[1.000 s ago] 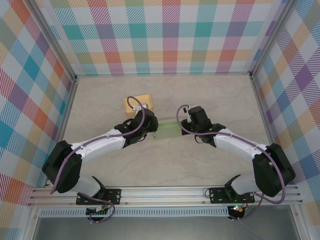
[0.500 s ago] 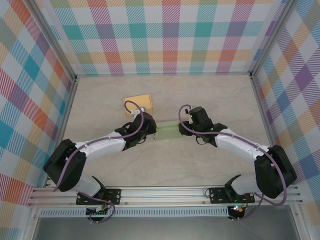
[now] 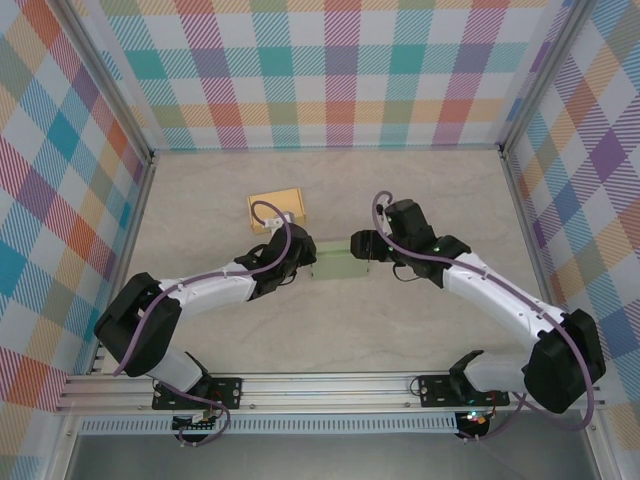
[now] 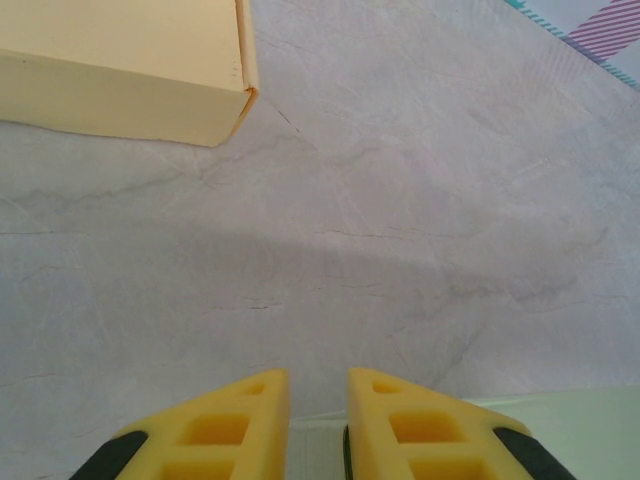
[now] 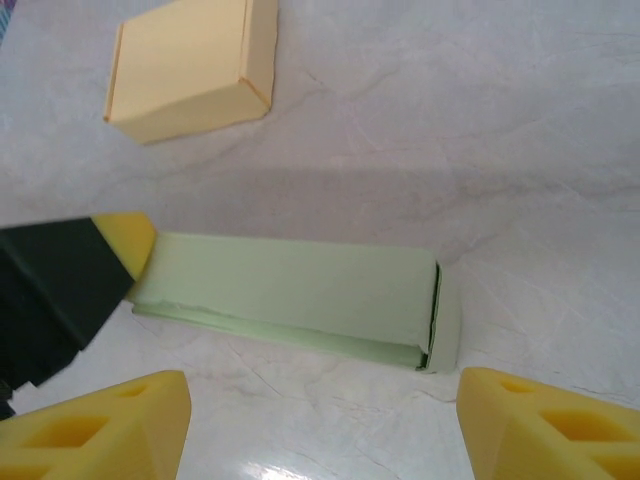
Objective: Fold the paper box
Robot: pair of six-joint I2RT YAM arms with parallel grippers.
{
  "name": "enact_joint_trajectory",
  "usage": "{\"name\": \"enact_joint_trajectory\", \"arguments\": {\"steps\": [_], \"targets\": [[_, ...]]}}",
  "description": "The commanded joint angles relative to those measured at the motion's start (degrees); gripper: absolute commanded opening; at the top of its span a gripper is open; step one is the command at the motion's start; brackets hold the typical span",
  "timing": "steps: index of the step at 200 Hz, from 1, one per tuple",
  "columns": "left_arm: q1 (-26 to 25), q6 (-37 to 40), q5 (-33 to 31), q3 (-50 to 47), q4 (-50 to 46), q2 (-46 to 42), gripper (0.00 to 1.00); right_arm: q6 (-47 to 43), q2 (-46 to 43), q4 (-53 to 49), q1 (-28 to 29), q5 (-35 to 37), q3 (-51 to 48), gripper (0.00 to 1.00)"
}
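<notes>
Next, I open my left gripper and back it off while my right gripper turns the box's other end (image 5: 443,318), because my left gripper covers one end of the pale green box (image 5: 165,268).
The pale green paper box (image 3: 338,266) stands with its sides folded up on the marble table between the two arms. My left gripper (image 3: 308,262) is at its left end, the yellow fingers (image 4: 240,420) nearly together with a strip of the green box (image 4: 318,450) between them. In the right wrist view its yellow fingertip (image 5: 128,243) rests on that end of the box (image 5: 290,285). My right gripper (image 3: 360,245) stands open just short of the box's right end, where a small flap (image 5: 446,320) is folded up. Nothing is between its fingers (image 5: 322,380).
A folded yellow box (image 3: 276,210) sits on the table behind the left gripper, also seen in the left wrist view (image 4: 120,60) and the right wrist view (image 5: 190,65). Checked walls (image 3: 340,70) enclose the table at the back and both sides.
My right gripper has opened, let go of the box's right end and drawn back a little. My left gripper's fingers have closed further on the left end.
</notes>
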Motion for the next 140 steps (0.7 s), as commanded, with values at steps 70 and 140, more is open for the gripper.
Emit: {"name": "enact_joint_trajectory", "arguments": {"steps": [70, 140], "targets": [[0.0, -0.5, 0.9, -4.5, -7.6, 1.9, 0.2, 5.1, 10.4, 3.6, -4.3, -5.0, -0.1, 0.59], [0.0, -0.8, 2.8, -7.8, -4.7, 0.7, 0.14, 7.4, 11.2, 10.4, -5.5, -6.7, -9.0, 0.44]]}}
